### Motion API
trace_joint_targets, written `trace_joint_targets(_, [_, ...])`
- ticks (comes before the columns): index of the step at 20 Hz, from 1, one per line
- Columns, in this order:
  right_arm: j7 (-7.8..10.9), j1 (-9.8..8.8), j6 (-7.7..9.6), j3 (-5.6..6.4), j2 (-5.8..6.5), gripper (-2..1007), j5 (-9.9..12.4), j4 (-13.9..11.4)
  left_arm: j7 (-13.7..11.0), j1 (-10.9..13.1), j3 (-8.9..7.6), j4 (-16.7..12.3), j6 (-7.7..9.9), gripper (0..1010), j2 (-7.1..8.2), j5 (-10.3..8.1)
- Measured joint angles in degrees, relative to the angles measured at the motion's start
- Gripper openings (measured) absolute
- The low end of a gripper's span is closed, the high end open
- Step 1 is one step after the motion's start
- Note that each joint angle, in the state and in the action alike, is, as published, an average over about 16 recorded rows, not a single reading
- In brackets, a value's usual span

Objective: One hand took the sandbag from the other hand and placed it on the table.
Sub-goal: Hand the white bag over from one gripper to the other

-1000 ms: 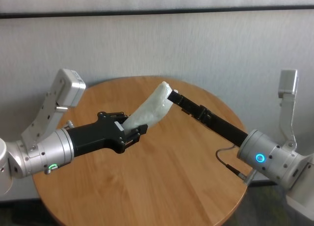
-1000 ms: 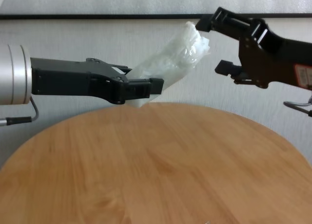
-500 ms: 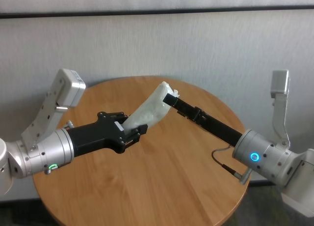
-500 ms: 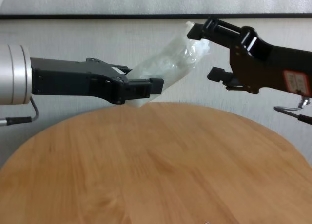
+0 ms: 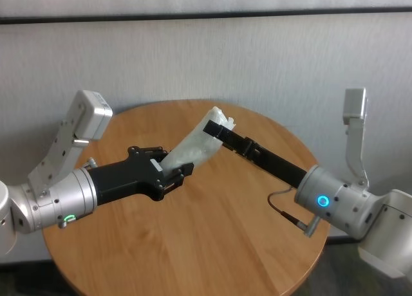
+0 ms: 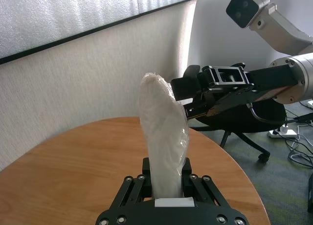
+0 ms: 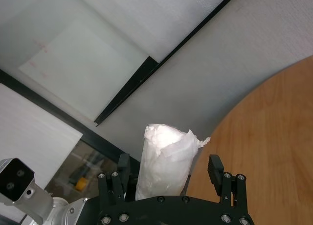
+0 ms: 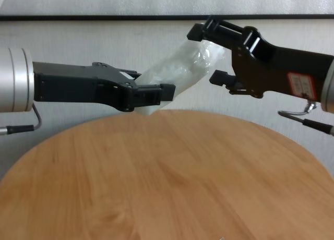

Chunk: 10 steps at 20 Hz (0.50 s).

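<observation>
The white sandbag will stay straight when I carry it away, because the sandbag's upper end sticks out at a slant from my left gripper without sagging.
The white sandbag hangs tilted in the air above the round wooden table. My left gripper, on the green-ring wrist, is shut on its lower end; this shows in the left wrist view and the chest view. My right gripper, on the blue-ring wrist, is open with its jaws either side of the bag's upper end. A gap shows between each finger and the bag. In the chest view the right gripper straddles the bag's top.
A grey panelled wall stands just behind the table's far edge. A black office chair and floor cables lie beyond the table on the right side. The tabletop spreads below both grippers.
My right gripper has moved left toward the bag, and its open jaws now straddle the bag's upper end. My left gripper and the bag have not moved.
</observation>
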Motion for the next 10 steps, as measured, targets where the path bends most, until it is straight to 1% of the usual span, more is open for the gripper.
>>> trace_joint_targets(6, [-0.31,1.34,-0.25,-1.14,-0.29,1002,0.6,1.2,0.0,0.0,0.0,0.0,0.0,358,0.0,0.0])
trace_joint_targets(10, [-0.51,1.98,-0.33,-1.7,-0.34,1002,1.0,1.7,0.0,0.0,0.0,0.0,0.0,358,0.0,0.0])
